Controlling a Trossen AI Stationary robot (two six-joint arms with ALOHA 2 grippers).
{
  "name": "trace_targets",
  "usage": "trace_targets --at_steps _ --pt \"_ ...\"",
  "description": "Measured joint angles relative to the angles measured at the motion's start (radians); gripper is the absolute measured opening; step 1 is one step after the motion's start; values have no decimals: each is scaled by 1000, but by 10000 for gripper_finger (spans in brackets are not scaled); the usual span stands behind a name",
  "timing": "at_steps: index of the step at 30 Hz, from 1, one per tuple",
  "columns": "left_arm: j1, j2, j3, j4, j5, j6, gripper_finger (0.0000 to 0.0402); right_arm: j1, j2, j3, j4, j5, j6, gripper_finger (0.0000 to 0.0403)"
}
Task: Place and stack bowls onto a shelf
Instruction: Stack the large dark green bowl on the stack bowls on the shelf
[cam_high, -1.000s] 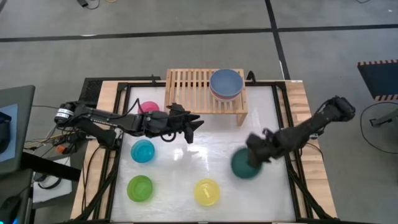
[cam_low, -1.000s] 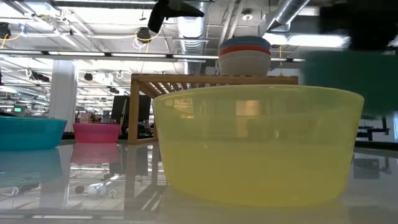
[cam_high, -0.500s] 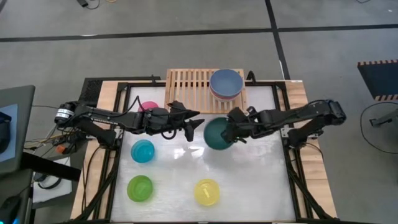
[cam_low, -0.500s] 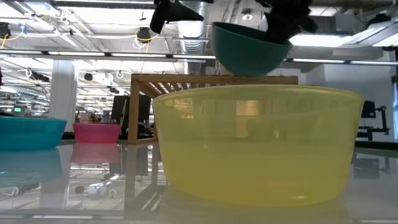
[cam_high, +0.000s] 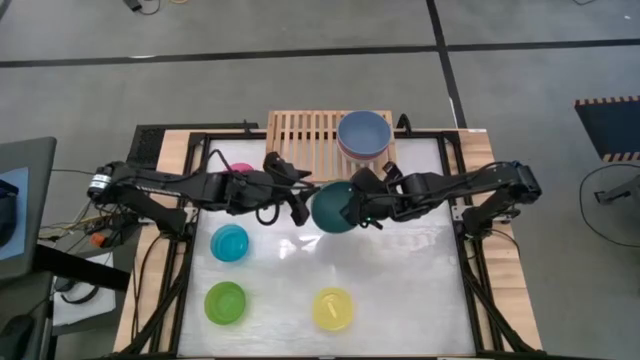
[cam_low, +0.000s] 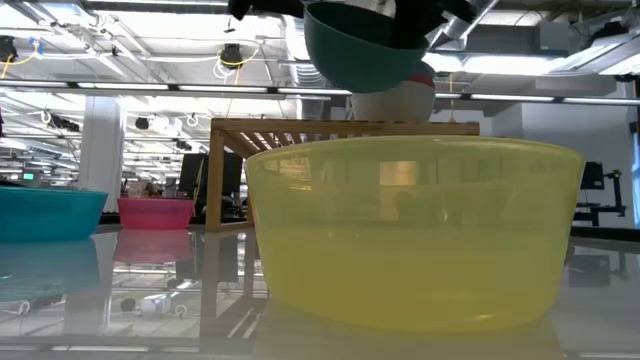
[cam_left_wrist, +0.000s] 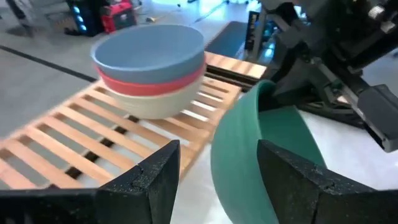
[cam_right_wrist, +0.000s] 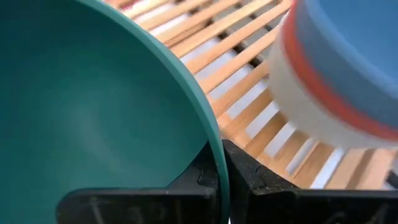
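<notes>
The stack's top (cam_high: 363, 133) is open and empty, so the teal bowl (cam_high: 331, 208) should settle inside the dark blue bowl and cover it when the robot lowers the teal bowl.
The teal bowl (cam_high: 330, 207) hangs tilted in the air in front of the light-wood shelf (cam_high: 300, 140), held by my right gripper (cam_high: 356, 206), which is shut on it. My left gripper (cam_high: 299, 208) is open just left of the bowl; in its wrist view the bowl's rim (cam_left_wrist: 239, 134) shows between the fingers, with no touch visible. A stack of white, red and dark blue bowls (cam_high: 363, 134) rests on the shelf's right end. The pink bowl (cam_high: 240, 171) is partly hidden behind the left arm. Cyan (cam_high: 229, 242), lime green (cam_high: 225, 302) and yellow (cam_high: 333, 309) bowls stand on the table. My right gripper holds the teal bowl by its rim (cam_right_wrist: 214, 146) on the bowl's right side, pinched with one finger inside the bowl and one outside. The fingers come in from the table's right, roughly level. The bowl is lifted clear (cam_low: 365, 50), tilted, above the shelf top's height.
The shelf's left and middle slats (cam_high: 300, 130) are bare. The table frame's black rails (cam_high: 455, 200) run along the sides. The yellow bowl (cam_low: 415, 235) fills the low view's foreground. White tabletop (cam_high: 400, 280) lies open on the near right.
My right gripper has carried the teal bowl up from the table's right side and leftward toward the far edge, so it is now in the air in front of the shelf's middle, close to my left gripper. The left gripper has shifted slightly and angled toward the bowl.
</notes>
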Motion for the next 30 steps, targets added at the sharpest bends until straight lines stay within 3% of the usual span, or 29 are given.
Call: trace_targets --at_steps 9,18,25,30 --pt "26 1 11 -8 3 39 171 -43 4 27 0 53 -20 31" --pt "19 15 55 93 54 95 151 -82 4 28 8 59 -24 30" --pt "40 133 136 -76 -3 119 151 -68 4 31 11 55 -56 29" --pt "28 246 282 -275 -155 116 144 -64 4 31 13 56 -53 31"
